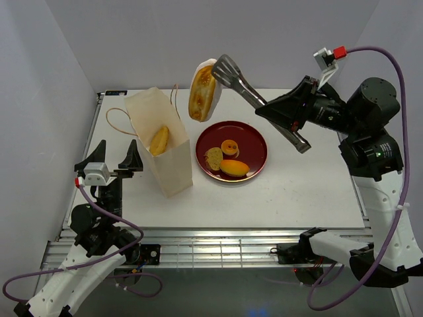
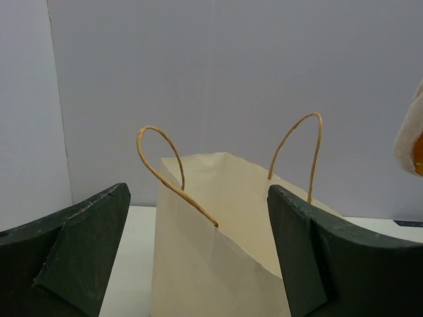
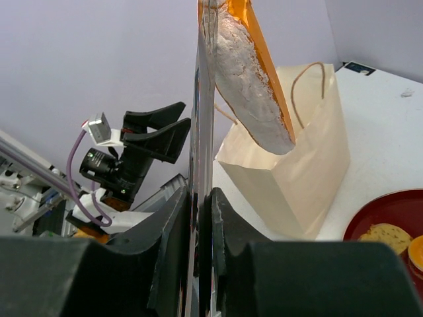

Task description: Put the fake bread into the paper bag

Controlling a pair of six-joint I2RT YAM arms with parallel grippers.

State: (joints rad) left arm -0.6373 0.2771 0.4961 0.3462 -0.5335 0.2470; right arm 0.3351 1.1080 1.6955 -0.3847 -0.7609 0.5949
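Note:
I should keep carrying the baguette across with my right gripper until its lower end dips into the bag, because it hangs end-down beside the paper bag's opening.
The cream paper bag stands open at the table's left, with one yellow bread piece inside. My right gripper is shut on metal tongs, which pinch an oblong piece of bread with a golden top in the air just right of the bag's mouth. The right wrist view shows the gripper, the tongs, the oblong piece of bread and the bag. My left gripper is open and empty just left of the bag. In the left wrist view the gripper faces the bag.
A dark-red plate right of the bag holds a ring donut, a slice and an oval roll. The bag's cord handles stick out at the left and right. Grey walls enclose the table.

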